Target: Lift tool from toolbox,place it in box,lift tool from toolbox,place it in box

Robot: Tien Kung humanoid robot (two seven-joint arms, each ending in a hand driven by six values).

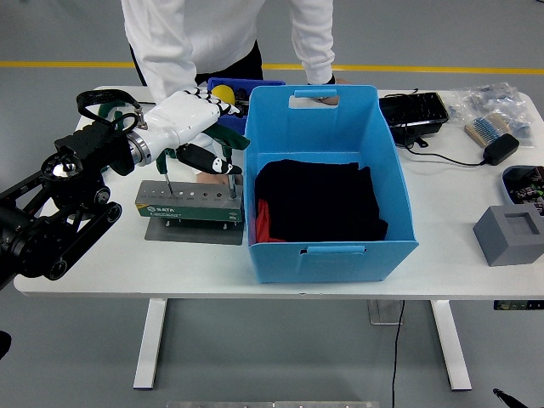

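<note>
The tall wrench's shaft (pixel 232 184) goes down upright into the tool stand, so the tall wrench will slide straight up and bring out its hidden length when the robot lifts it.
A grey-green tool stand (pixel 189 204) sits on the white table (pixel 102 255), left of the big blue box (pixel 327 242). A tall T-handle wrench (pixel 229 174) stands in its right end, and a shorter one (pixel 167 174) stands at its left. My left hand (pixel 218 129), white with dark fingertips, hovers at the tall wrench's green handle (pixel 233 140). Its fingers are spread above the handle and its thumb (pixel 206 160) lies below, not closed. The blue box holds black and red cloth (pixel 319 200). A person's hand (pixel 207 176) steadies the stand from behind.
The person's other hand (pixel 321 99) rests at the box's far handle. Loose green wrenches (pixel 108 104) lie at the back left, beside a small blue bin with a yellow ball (pixel 223 91). On the right are a black tray (pixel 415 110), a charger (pixel 498 149) and a grey block (pixel 510 235).
</note>
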